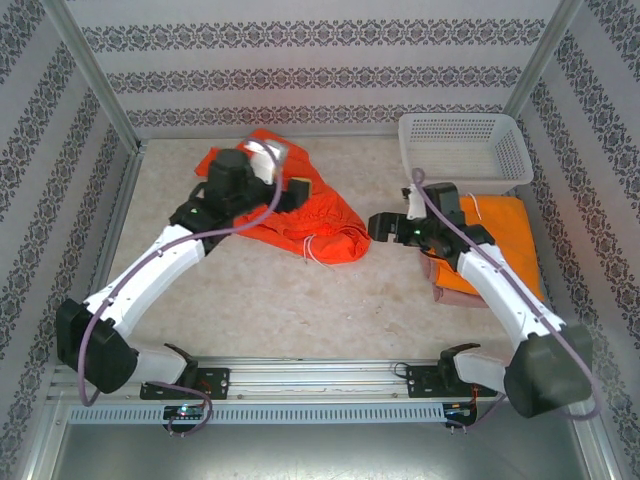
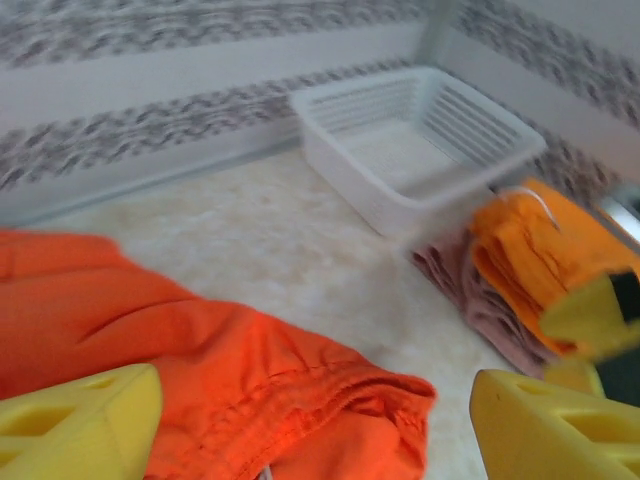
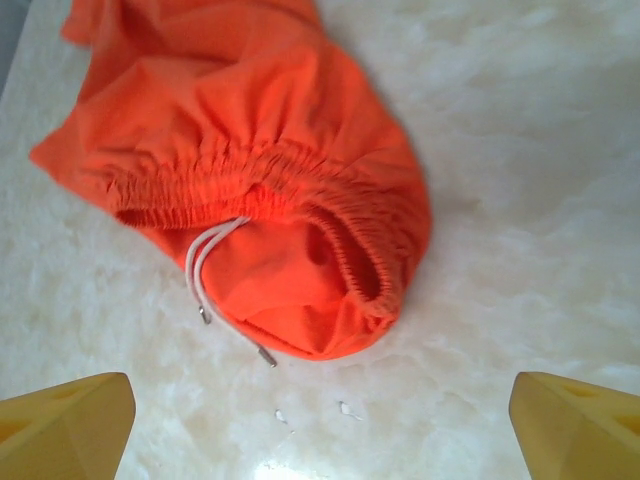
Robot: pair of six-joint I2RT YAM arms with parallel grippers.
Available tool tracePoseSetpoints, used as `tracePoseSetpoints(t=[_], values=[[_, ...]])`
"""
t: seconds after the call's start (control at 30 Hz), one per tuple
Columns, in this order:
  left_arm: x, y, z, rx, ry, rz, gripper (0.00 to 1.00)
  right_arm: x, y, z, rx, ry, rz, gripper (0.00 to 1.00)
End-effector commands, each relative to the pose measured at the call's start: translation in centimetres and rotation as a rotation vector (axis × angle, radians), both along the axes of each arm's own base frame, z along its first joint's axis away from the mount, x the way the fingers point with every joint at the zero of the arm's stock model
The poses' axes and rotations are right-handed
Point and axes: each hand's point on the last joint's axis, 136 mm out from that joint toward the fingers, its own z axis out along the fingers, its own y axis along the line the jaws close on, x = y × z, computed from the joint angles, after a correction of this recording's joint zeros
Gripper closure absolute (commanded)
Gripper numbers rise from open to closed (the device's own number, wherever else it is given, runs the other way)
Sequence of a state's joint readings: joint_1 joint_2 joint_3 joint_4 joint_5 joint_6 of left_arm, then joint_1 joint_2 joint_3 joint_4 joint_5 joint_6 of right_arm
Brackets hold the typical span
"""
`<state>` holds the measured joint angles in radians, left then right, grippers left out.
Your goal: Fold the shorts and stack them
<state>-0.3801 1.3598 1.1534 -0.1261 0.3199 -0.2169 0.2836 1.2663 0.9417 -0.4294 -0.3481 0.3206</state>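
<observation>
The waistband is tightly puckered (image 3: 230, 180) above limp cloth, so when the robot lifts the shorts, the shorts' legs (image 1: 290, 157) will drop open and the waistband will stay gathered.
The bright red-orange shorts (image 1: 320, 222) lie crumpled on the table left of centre. My left gripper (image 1: 292, 192) hovers over their upper part, open. In the left wrist view its yellow fingers (image 2: 80, 425) stand wide apart, with the cloth (image 2: 230, 370) lying loose below them. My right gripper (image 1: 378, 228) is open just right of the shorts' waistband (image 3: 270, 170), its fingertips (image 3: 60, 425) spread over bare table. A white drawstring (image 3: 200, 270) hangs from the waistband. The orange shorts (image 1: 500, 240) lie folded on top of the dusty pink shorts (image 1: 440, 278) at the right.
A white mesh basket (image 1: 500, 158) stands at the back right, just behind the folded pile; its wall (image 2: 350, 190) also shows in the left wrist view. Patterned walls enclose the table on three sides. Bare marbled tabletop (image 1: 330, 310) stretches in front of the shorts.
</observation>
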Motion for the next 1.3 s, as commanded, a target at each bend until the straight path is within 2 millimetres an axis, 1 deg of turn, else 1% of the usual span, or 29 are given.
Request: tracePoseSetpoints(t=[0.0,0.07,0.13,0.23,0.33,0.37,0.4,0.53,0.73,0.9,1.0,1.13,1.17,1.23,1.27], values=[[-0.6,0.6,-6.4,-0.124,0.281,0.041,0.22,-0.1,0.6,-1.8,-0.081,0.047,0.057,0.07],[-0.6,1.3,-8.7,-0.161,0.375,0.086,0.23,-0.1,1.1,-3.0,-0.113,0.083,0.083,0.09],[-0.7,1.5,-10.9,-0.218,0.455,0.126,0.25,-0.1,1.4,-4.2,-0.15,0.116,0.106,0.1],[-0.5,1.6,-13.4,-0.306,0.526,0.196,0.32,0.1,1.6,-5.5,-0.197,0.158,0.134,0.13],[0.2,1.9,-15.3,-0.382,0.584,0.271,0.38,0.6,1.7,-6.4,-0.223,0.182,0.15,0.17],[0.5,2.0,-15.6,-0.4,0.598,0.285,0.4,0.8,1.9,-6.4,-0.225,0.183,0.155,0.18],[0.7,1.9,-16.1,-0.413,0.615,0.297,0.4,1.1,2.0,-6.5,-0.228,0.184,0.158,0.19],[1.6,1.7,-17.4,-0.427,0.663,0.323,0.42,2.0,2.5,-6.9,-0.23,0.189,0.173,0.23],[2.4,2.2,-19.5,-0.405,0.705,0.38,0.47,2.4,3.1,-8.4,-0.246,0.235,0.203,0.26],[3.3,3.1,-20.4,-0.377,0.695,0.427,0.52,2.5,3.2,-10.0,-0.268,0.273,0.223,0.27],[4.0,3.3,-20.6,-0.382,0.698,0.431,0.55,2.9,3.2,-10.6,-0.286,0.281,0.226,0.31],[4.9,2.9,-20.7,-0.4,0.708,0.42,0.62,3.6,3.2,-11.1,-0.298,0.284,0.223,0.41],[5.1,2.9,-20.8,-0.402,0.712,0.417,0.64,3.7,3.3,-11.2,-0.299,0.289,0.224,0.45],[5.4,2.6,-21.0,-0.407,0.72,0.41,0.75,3.9,3.3,-11.5,-0.302,0.296,0.223,0.49],[5.6,2.5,-21.0,-0.412,0.725,0.406,0.83,3.9,3.4,-11.6,-0.303,0.296,0.225,0.54]])
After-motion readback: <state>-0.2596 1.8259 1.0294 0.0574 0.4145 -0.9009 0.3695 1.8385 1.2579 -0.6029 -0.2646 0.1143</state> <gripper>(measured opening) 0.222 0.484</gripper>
